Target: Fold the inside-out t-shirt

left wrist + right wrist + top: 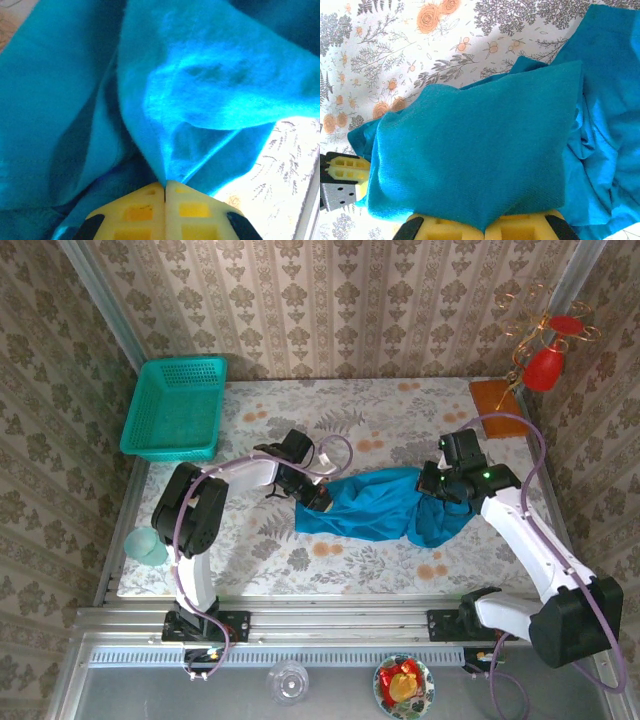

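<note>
I should pull my left gripper back toward the basket (180, 410) and stretch the t-shirt out, because the t-shirt lies bunched up (368, 506) from its pinched fold to my right gripper.
The inside-out t-shirt (370, 505) lies bunched in a long teal-blue heap across the middle of the floral table. My left gripper (318, 498) is at its left end. In the left wrist view its yellow fingers are pressed together (165, 186), shut on a pinched fold of the t-shirt (200, 90). My right gripper (432, 485) is at the shirt's right end. In the right wrist view it is shut (485, 231) on the t-shirt (480, 150), and the cloth drapes over the fingertips and hides them. The rest of the shirt hangs crumpled to the right.
A teal-green mesh basket (175, 408) stands at the back left. A teal cup (147, 545) sits at the table's left edge, and a brown board (497, 395) lies at the back right under a red ornament (545, 365). Below the near rail are a glass (288, 680) and a plate (404, 685).
</note>
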Motion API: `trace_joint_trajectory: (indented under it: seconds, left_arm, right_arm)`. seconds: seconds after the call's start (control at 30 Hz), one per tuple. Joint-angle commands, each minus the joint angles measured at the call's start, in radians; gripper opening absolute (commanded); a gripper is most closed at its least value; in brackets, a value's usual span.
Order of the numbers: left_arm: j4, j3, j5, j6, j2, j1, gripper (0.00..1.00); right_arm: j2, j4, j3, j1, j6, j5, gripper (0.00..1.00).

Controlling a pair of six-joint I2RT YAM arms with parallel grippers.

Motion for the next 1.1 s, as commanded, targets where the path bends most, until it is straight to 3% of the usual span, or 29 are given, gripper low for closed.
trace_joint_trajectory:
  seconds: [0.0, 0.1, 0.23, 0.37, 0.5, 0.8, 1.07]
  left_arm:
    - [0.057, -0.022, 0.08, -0.049, -0.103, 0.006, 0.0]
    - [0.12, -0.066, 0.083, -0.137, -0.235, 0.045, 0.0]
    - [0.173, -0.157, -0.005, -0.277, -0.465, 0.141, 0.0]
    - [0.074, -0.231, -0.227, -0.432, -0.608, 0.321, 0.0]
    - [-0.023, -0.264, -0.236, -0.466, -0.6, 0.43, 0.0]
    - [-0.032, -0.259, -0.229, -0.46, -0.544, 0.445, 0.0]
    - [-0.031, -0.254, -0.217, -0.456, -0.527, 0.445, 0.0]
  right_arm:
    - [-0.037, -0.039, 0.043, -0.006, 0.006, -0.003, 0.0]
    - [-0.04, -0.055, 0.086, -0.007, 0.0, -0.015, 0.0]
    - [-0.004, -0.054, 0.127, -0.003, -0.01, -0.084, 0.01]
    - [0.07, -0.041, 0.155, 0.018, -0.027, -0.156, 0.15]
    - [0.125, -0.063, 0.16, 0.055, -0.044, -0.133, 0.26]
    - [0.208, -0.024, 0.021, 0.092, -0.06, -0.059, 0.29]
    - [0.391, 0.034, 0.148, 0.11, -0.128, -0.016, 0.33]
